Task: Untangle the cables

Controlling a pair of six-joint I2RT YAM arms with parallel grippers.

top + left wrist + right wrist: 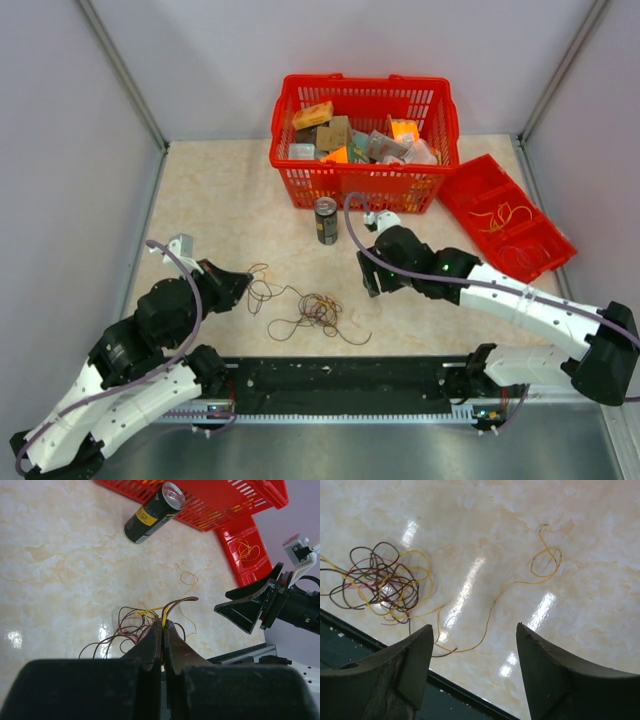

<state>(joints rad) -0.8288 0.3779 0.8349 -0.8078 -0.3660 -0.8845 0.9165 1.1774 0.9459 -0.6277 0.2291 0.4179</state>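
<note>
I expect the dark brown cable (288, 289) to slide free and leave the rest behind when I pull it, because the tangle lies in loose, open loops (319, 311).
A tangle of dark brown and yellow cables (318, 310) lies on the marble table near the front rail. My left gripper (243, 284) sits at the tangle's left end. In the left wrist view, this gripper (163, 623) is shut on a yellow and a brown cable that run out to the tangle (131, 626). My right gripper (372, 282) hovers right of the tangle. In the right wrist view, it (475, 629) is open with nothing between its fingers. Below it a loose yellow cable (547, 562) curls away from the tangle (382, 582).
A black drink can (326, 220) stands in front of a red basket (360, 186) filled with packets. A red tray (472, 186) at the right holds orange wires. A black rail (340, 385) runs along the near edge. Grey walls enclose the table.
</note>
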